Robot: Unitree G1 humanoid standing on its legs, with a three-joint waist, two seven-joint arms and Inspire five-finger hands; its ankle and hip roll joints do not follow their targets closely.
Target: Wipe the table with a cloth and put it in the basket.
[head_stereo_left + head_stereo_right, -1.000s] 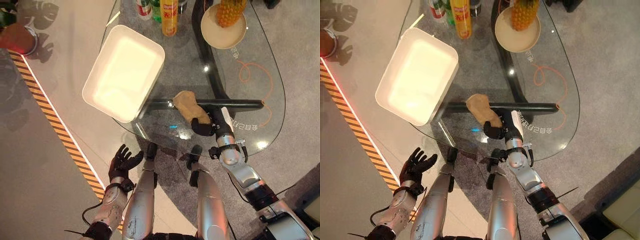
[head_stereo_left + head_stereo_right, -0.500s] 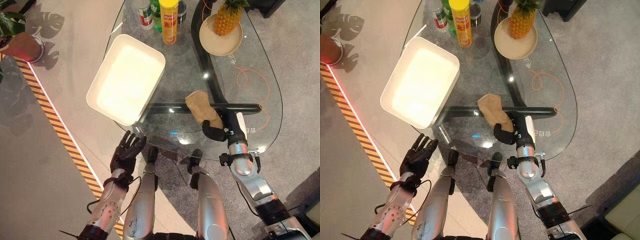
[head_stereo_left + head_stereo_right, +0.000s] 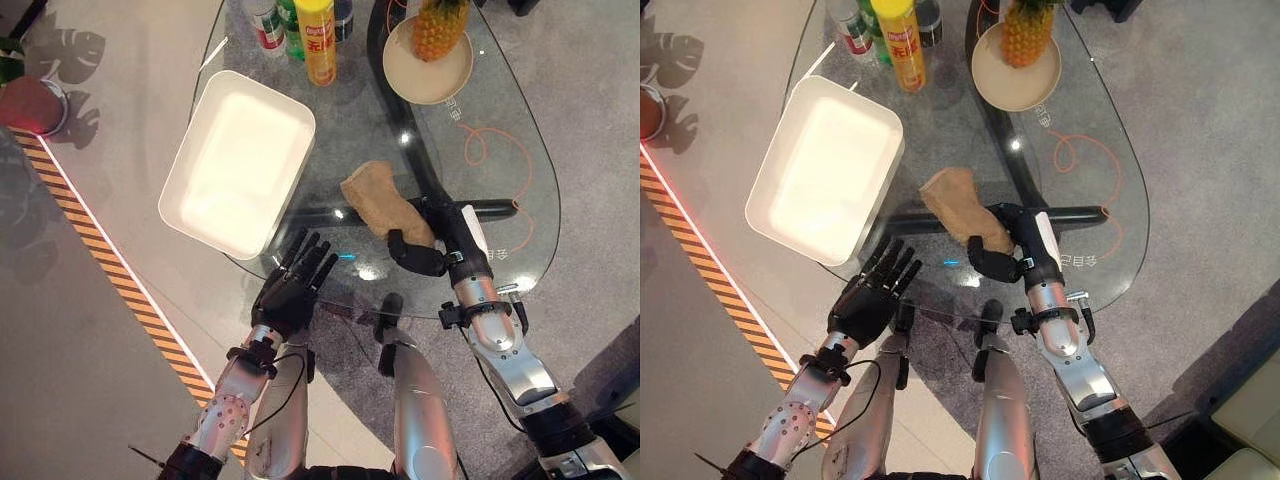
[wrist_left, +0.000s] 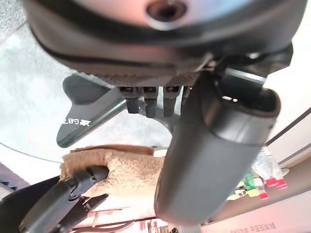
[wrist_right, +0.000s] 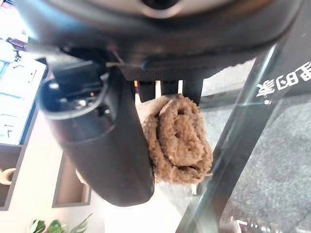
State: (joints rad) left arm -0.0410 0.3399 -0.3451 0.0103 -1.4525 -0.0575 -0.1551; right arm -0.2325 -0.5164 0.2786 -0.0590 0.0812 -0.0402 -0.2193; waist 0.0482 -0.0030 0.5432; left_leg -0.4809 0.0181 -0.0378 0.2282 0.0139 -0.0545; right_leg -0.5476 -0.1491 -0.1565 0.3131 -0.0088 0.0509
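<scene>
My gripper will carry the tan cloth [image 3: 388, 204] into the basket, and the cloth will keep its rolled shape because it lies in a thick, compact roll [image 3: 372, 188].
A tan cloth [image 3: 375, 198] is held bunched above the glass table [image 3: 360, 120], near its middle. My right hand [image 3: 425, 255] is at the cloth's near end, with thumb and fingers curled round a rolled fold of cloth [image 5: 180, 141]. The left hand [image 3: 292, 290] hovers over the table's near edge, fingers straight and spread, a hand's width left of the cloth. The left wrist view shows the cloth [image 4: 116, 165] held by the right hand [image 4: 53, 204]. A white rectangular basket [image 3: 272, 88] stands empty on the table's left side.
Bottles and a yellow can [image 3: 318, 40] stand at the far edge, beside a plate with a pineapple [image 3: 430, 60]. A dark frame [image 3: 400, 110] runs beneath the glass. Striped floor tape [image 3: 110, 270] and a potted plant [image 3: 30, 100] lie to the left.
My left hand has risen from beside the table to its near edge, fingers now straight. The right hand keeps its hold on the cloth, hardly displaced. The camera has shifted.
</scene>
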